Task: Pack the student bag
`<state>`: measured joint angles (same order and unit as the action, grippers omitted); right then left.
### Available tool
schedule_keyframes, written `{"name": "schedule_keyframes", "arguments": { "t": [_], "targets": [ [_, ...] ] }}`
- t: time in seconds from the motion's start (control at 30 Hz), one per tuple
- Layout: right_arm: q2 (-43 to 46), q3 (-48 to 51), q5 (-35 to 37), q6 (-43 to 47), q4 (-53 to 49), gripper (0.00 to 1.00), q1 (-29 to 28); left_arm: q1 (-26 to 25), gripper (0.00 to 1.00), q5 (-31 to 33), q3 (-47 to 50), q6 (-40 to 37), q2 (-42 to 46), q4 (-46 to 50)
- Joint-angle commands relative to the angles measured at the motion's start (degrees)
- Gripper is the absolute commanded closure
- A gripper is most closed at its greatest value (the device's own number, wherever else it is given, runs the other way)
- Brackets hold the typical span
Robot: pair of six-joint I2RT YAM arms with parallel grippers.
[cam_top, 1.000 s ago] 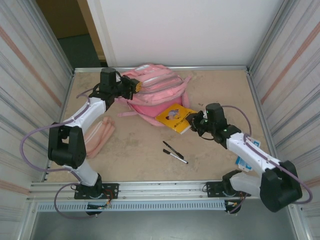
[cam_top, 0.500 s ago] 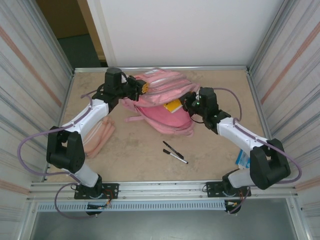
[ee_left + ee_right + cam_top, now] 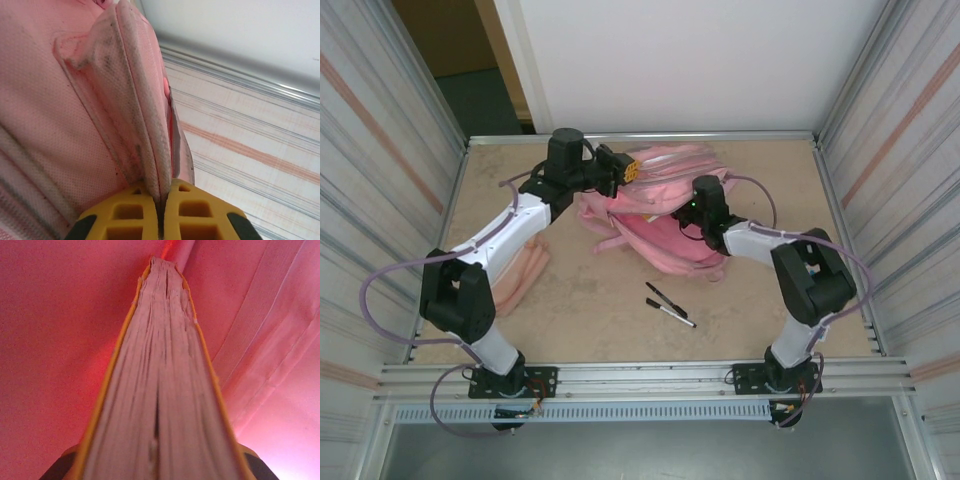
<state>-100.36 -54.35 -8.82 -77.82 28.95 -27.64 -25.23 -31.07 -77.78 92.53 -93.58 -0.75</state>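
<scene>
The yellow book's far end (image 3: 164, 269) points straight into the bag's raised opening (image 3: 666, 234), so the robot's right gripper should keep pushing until the book is deep inside, then let go.
The student bag (image 3: 665, 235), a big soft pink backpack, lies at the back middle of the table with its mouth held open. My left gripper (image 3: 628, 172) is shut on the bag's upper edge and holds it up. In the left wrist view its yellow fingers (image 3: 130, 215) pinch a grubby piped seam of the bag (image 3: 60, 125). My right gripper (image 3: 688, 208) reaches into the mouth, shut on a yellow-covered book. In the right wrist view the book (image 3: 160, 390) is edge-on, its pages facing me, with the bag's pink lining (image 3: 50, 315) all around it.
A black pen and a white one with a black cap lie in front of the bag. A narrow pink pouch (image 3: 517, 270) lies at the left beside my left arm. Striped walls close both sides, and a rail (image 3: 640, 378) runs along the near edge.
My right gripper has carried the yellow book left into the bag's mouth. My left gripper has moved right with the bag's edge, dragging the bag along.
</scene>
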Motion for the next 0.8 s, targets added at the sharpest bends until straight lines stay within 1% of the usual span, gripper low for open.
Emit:
{"name": "schedule_keyframes", "arguments": {
  "t": [0.0,0.2,0.3,0.4,0.47,0.53,0.63,0.77],
  "targets": [
    [-3.0,-1.2,0.6,-4.1,12.7,1.0,-0.8,-0.5,1.0,-1.1,-1.3,-0.1,2.4,-8.6],
    [-12.3,-2.8,-0.8,-10.7,25.3,1.0,-1.1,-0.9,1.0,-1.8,1.8,1.2,2.4,-11.3],
    [-15.9,-4.9,0.0,-12.5,25.4,1.0,-1.4,-1.0,1.0,-1.0,4.6,1.5,3.1,-13.5],
    [-18.3,-6.5,0.2,-13.0,26.0,0.98,-1.8,-1.6,1.0,1.1,6.3,0.3,4.5,-11.7],
    [-19.7,-7.9,-0.6,-12.7,26.5,0.94,-2.0,-1.7,1.0,1.7,6.9,-0.7,5.0,-11.3],
    [-21.1,-8.2,-0.9,-13.0,29.4,0.88,-2.2,-1.6,1.0,2.0,7.6,-0.9,5.3,-11.2],
    [-23.0,-8.1,-0.9,-14.7,31.9,0.82,-2.0,-1.6,1.0,2.2,8.4,-0.5,5.1,-11.5],
    [-24.9,-9.3,-1.0,-13.8,29.4,0.72,-1.3,-1.5,1.0,1.7,9.0,-0.4,4.3,-11.9]
  ]
}}
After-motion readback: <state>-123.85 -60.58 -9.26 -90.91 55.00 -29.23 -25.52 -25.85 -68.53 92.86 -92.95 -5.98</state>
